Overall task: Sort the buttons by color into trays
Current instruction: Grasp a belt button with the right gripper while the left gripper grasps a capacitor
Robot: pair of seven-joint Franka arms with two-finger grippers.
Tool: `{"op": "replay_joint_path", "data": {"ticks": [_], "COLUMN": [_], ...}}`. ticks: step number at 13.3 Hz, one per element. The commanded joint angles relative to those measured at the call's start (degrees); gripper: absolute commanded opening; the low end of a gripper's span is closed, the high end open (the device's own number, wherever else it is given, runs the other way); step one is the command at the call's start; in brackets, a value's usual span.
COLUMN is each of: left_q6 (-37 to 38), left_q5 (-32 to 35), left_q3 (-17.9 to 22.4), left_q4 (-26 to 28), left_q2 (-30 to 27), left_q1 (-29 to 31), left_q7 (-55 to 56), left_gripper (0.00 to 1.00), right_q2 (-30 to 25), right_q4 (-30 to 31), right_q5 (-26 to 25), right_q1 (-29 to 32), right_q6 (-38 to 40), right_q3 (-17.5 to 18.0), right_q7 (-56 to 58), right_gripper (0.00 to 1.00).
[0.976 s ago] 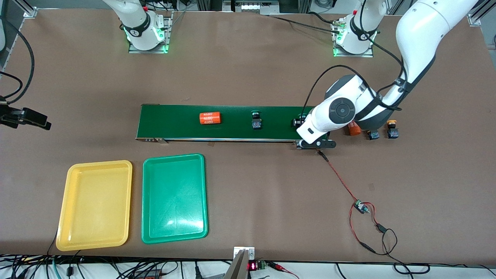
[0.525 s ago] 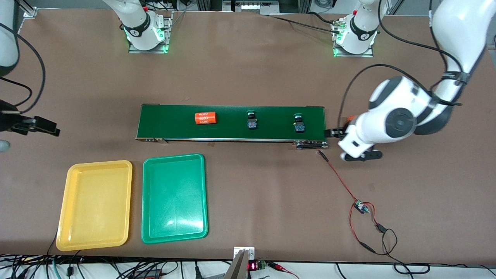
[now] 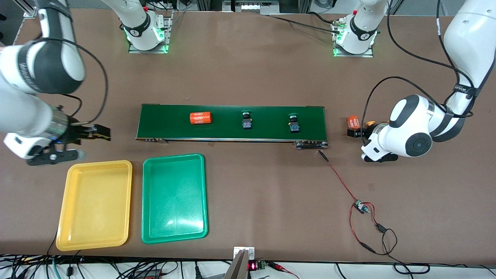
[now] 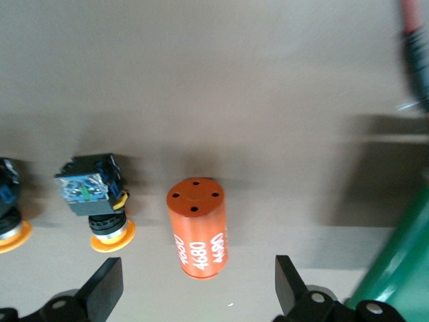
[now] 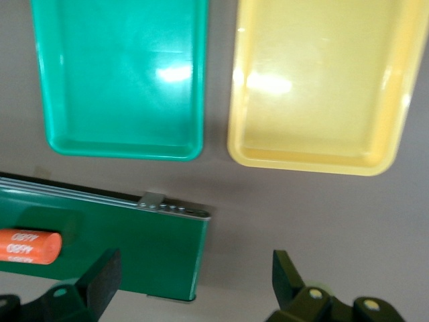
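I expect the orange cylinder (image 3: 353,122) under my left gripper to ride steadily when I set it on the belt, since another orange cylinder (image 3: 200,117) lies lengthwise along it.
Two green-capped buttons (image 3: 246,120) (image 3: 293,124) ride on the dark-green conveyor belt (image 3: 170,126). A yellow-orange button (image 4: 100,201) lies on the table beside an orange cylinder (image 4: 198,231); a second (image 4: 8,218) shows at the picture's edge. The left arm hides the second button and part of the first in the front view. My left gripper (image 3: 354,133) (image 4: 198,292) is open and empty over that cylinder (image 3: 352,122). My right gripper (image 3: 97,133) (image 5: 194,278) is open and empty over the belt's end at the right arm's side (image 5: 134,248). The yellow tray (image 3: 95,205) (image 5: 322,80) and green tray (image 3: 174,197) (image 5: 120,74) are empty.
Another orange cylinder (image 3: 200,117) (image 5: 27,247) lies on the belt toward the right arm's end. A red wire with a small board (image 3: 360,206) runs from the belt's other end toward the front camera.
My left gripper has left the belt and moved over the cylinder beside it, uncovering a green button on the belt. My right gripper has come in to the belt's end. The belt's load has drifted toward it.
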State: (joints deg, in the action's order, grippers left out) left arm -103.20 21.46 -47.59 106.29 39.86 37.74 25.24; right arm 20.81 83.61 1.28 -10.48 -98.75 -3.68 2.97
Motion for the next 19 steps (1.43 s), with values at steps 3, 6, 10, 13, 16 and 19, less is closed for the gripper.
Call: {"op": "replay_joint_path", "data": {"ticks": [3,6,10,13,16,19], "left_q6": [-6.4,-11.3,-10.5,-5.5,1.9,6.4], "left_q5": [3.6,3.6,3.6,3.6,3.7,4.2], "left_q3": [2.5,4.0,3.6,0.2,-5.2,-9.8], "left_q4": [5.4,8.0,7.4,3.9,-2.7,-5.3], "left_q2": [1.0,1.3,0.9,0.3,0.0,0.0], "left_q1": [-0.1,-0.3,-0.6,-0.6,-0.8,-1.3], "left_q7": [-1.2,-1.2,-0.7,-0.9,-1.1,-6.7], "left_gripper": [1.0,0.89,0.28,0.26,0.26,0.26], "right_q2": [2.2,5.8,9.6,11.8,13.5,14.7], "right_q4": [0.0,0.0,0.0,0.0,0.1,0.1], "right_q5": [6.4,6.4,6.3,5.6,5.8,5.4], "right_q1": [-9.5,-16.5,-22.2,-25.5,-28.2,-29.6], "right_q6": [-2.1,-6.8,-10.7,-11.7,-12.3,-12.4], "right_q3": [-0.4,-0.4,-0.4,-0.4,-0.4,-0.4], "right_q7": [-10.8,-13.8,-16.5,-21.1,-26.2,-29.4], "right_gripper": [1.0,1.0,1.0,1.0,1.0,1.0]}}
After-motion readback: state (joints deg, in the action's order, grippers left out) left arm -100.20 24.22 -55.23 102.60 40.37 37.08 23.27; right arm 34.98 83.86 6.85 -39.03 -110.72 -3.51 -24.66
